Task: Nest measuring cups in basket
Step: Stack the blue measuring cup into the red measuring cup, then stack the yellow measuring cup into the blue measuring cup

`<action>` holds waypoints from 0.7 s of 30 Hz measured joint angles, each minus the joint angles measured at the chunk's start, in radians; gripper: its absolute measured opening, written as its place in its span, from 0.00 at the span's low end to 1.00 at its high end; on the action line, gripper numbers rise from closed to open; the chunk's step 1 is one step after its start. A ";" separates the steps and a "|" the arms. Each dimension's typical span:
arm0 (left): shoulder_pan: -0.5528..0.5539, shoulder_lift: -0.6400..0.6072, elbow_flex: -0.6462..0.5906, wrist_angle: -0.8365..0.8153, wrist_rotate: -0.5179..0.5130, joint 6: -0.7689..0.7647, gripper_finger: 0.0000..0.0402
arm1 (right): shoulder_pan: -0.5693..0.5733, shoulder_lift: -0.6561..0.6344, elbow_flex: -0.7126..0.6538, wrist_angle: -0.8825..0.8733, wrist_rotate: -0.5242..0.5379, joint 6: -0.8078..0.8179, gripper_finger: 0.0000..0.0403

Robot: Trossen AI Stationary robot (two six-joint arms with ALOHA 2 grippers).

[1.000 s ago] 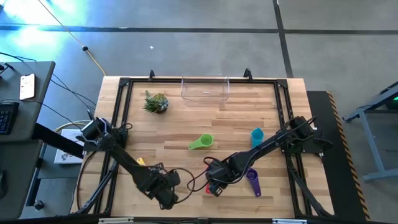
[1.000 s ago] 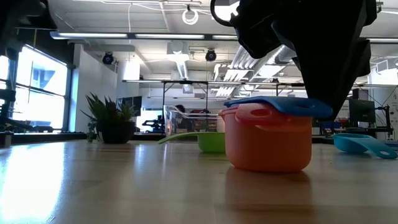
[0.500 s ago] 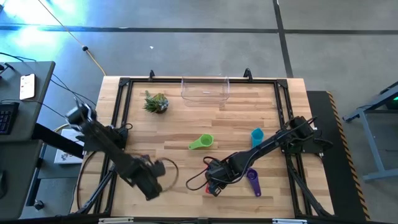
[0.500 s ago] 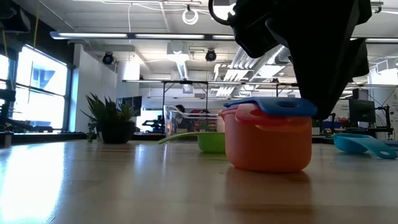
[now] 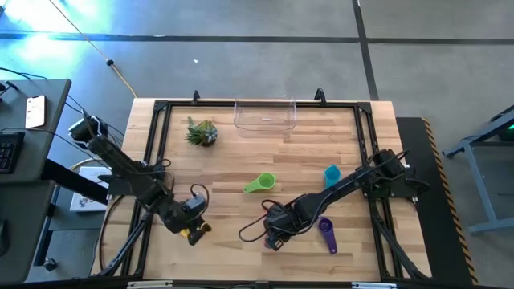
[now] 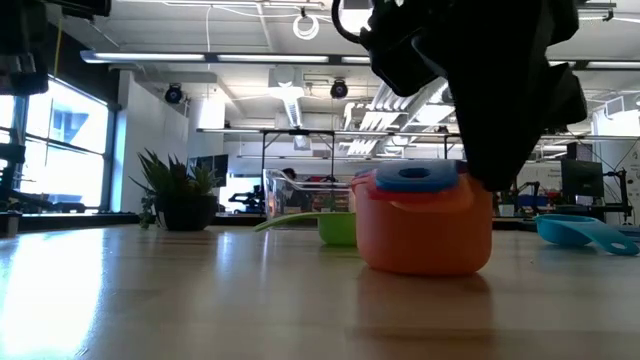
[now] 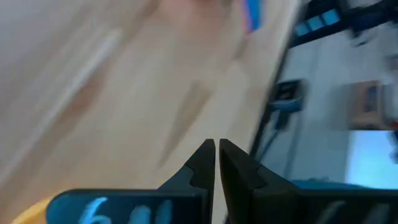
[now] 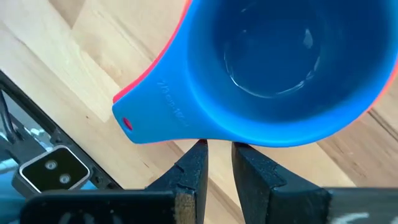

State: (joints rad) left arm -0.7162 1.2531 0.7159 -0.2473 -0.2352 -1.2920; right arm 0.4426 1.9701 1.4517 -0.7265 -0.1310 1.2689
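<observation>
Next, my left gripper moves back, opens and grabs the yellow cup (image 7: pixel 31 213) by its rim, because the cup lies next to the gripper's closed, empty fingers.
The blue cup (image 8: pixel 273 62) sits nested inside an orange-red cup (image 6: pixel 425 230) near the table's near edge. My right gripper (image 8: pixel 217 149) stands over that stack (image 5: pixel 271 238), fingers a narrow gap apart at the blue rim. My left gripper (image 7: pixel 217 149) is shut with nothing between its tips, low over the near-left part of the table (image 5: pixel 191 229). A yellow cup (image 5: pixel 197 232) peeks out beside it; whether they touch, I cannot tell. The green cup (image 5: pixel 259 184), teal cup (image 5: pixel 332 175) and purple cup (image 5: pixel 327 234) lie on the wood. The clear basket (image 5: pixel 265 115) stands at the far edge. My right gripper comes slanting down from the table's right. Both fingertips (image 8: pixel 198 152) meet the blue cup's rim (image 8: pixel 217 138) just beside its handle (image 8: pixel 149 112), with nothing between them. The blue cup sits upright in the orange-red cup, which rests on the table.
A small spiky plant (image 5: pixel 201 132) stands far left. Black frame rails (image 5: pixel 157 144) run along the table's sides. Bare wood lies between the green cup and the basket. Cables loop by each gripper.
The blue cup, which already sat in the orange-red cup, has turned in it, its handle swinging left, and the stack has slid slightly. My left gripper has swung from the near edge's middle toward the table's left, its arm folding back.
</observation>
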 joint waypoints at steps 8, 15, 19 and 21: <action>0.064 0.118 -0.015 0.225 0.070 0.130 0.04 | -0.012 0.000 0.000 0.006 -0.008 0.016 0.15; 0.069 0.063 -0.014 0.129 0.083 0.160 0.04 | -0.006 0.000 0.025 0.003 -0.076 0.059 0.15; 0.061 -0.015 -0.015 -0.001 0.095 0.148 0.04 | 0.006 0.000 0.091 -0.007 -0.022 0.059 0.15; 0.055 -0.064 -0.014 -0.072 0.095 0.141 0.04 | 0.010 -0.001 0.128 -0.022 0.016 0.058 0.15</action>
State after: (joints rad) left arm -0.6610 1.1889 0.7021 -0.3196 -0.1398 -1.1512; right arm 0.4522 1.9688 1.5801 -0.7490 -0.1146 1.3270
